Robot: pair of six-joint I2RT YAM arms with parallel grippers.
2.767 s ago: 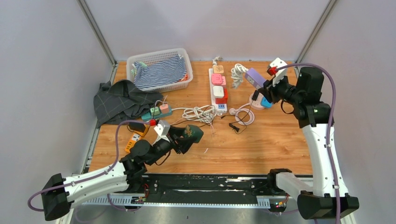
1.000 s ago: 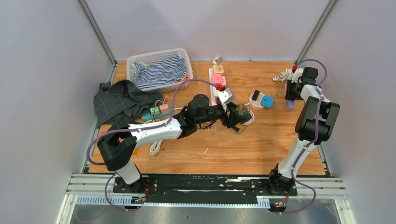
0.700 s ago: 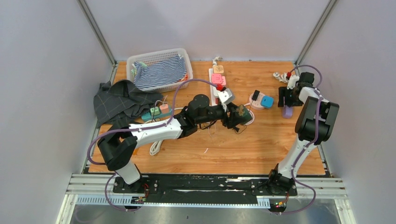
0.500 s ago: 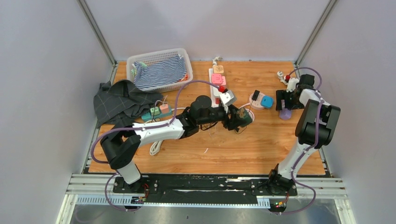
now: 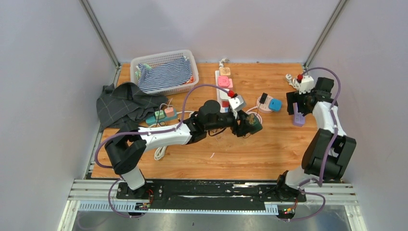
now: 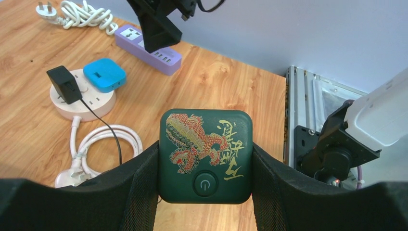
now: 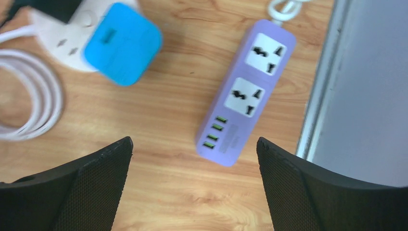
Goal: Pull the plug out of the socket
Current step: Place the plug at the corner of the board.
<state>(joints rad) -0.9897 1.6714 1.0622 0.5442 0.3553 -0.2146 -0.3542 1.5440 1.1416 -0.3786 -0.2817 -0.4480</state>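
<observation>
The dark green plug (image 5: 255, 124) is held in my left gripper well short of the purple power strip (image 5: 299, 119), so next my right gripper takes the plug over and brings it there.
The plug (image 6: 206, 154) is a dark green square block with a red-and-gold dragon and a power button. My left gripper (image 6: 204, 161) is shut on its two sides and holds it above the table, near the middle (image 5: 252, 123). The socket, a purple power strip (image 7: 245, 91), lies flat by the right table edge (image 5: 298, 119), its two outlets bare. My right gripper (image 7: 192, 144) hovers over the strip's near end, open, with nothing between its fingers. From overhead the right gripper (image 5: 294, 105) overlaps the strip, which shows between its fingers.
A round white socket (image 5: 263, 103) carries a blue plug (image 5: 275, 104) and a black plug (image 5: 263, 97), with a white cable coil (image 7: 29, 96) beside it. A long white power strip (image 5: 224, 91), a basket (image 5: 163, 72) of striped cloth and a dark cloth (image 5: 122, 103) lie further left.
My right gripper opened and let go of the purple strip, which now lies on the table, and the arm is lower than before. My left arm edged right with the green plug.
</observation>
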